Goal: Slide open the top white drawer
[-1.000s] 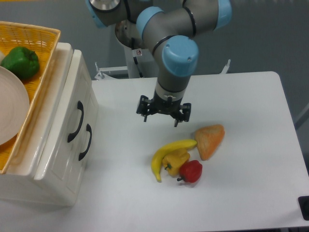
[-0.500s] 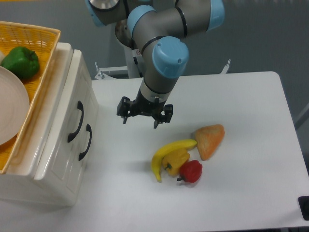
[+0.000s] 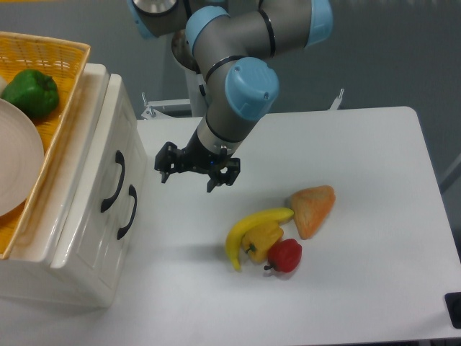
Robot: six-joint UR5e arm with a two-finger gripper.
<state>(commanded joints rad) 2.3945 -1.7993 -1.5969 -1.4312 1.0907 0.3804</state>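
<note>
My gripper is going to pull the top white drawer [image 3: 103, 176]. The drawer will slide straight out over the lower drawer's handle [image 3: 129, 213] and hide it, because that handle sits close beneath.
The white cabinet stands at the left, its front facing right. The top white drawer [image 3: 108, 148] is closed, with its black curved handle [image 3: 115, 182] on the front. The lower drawer's handle [image 3: 129, 212] sits just beside it. My gripper [image 3: 196, 171] hangs above the table a short way right of the handles. Its fingers are spread open and hold nothing. It touches neither drawer.
A yellow wicker basket [image 3: 61, 79] on top of the cabinet holds a green pepper [image 3: 30, 92] and a white plate [image 3: 16, 164]. On the table lie a banana [image 3: 248, 229], a yellow pepper [image 3: 262, 241], a red pepper [image 3: 286, 255] and an orange wedge [image 3: 312, 210].
My gripper has moved left across the table, from above the fruit toward the cabinet front, staying open. Drawers and fruit have not moved.
</note>
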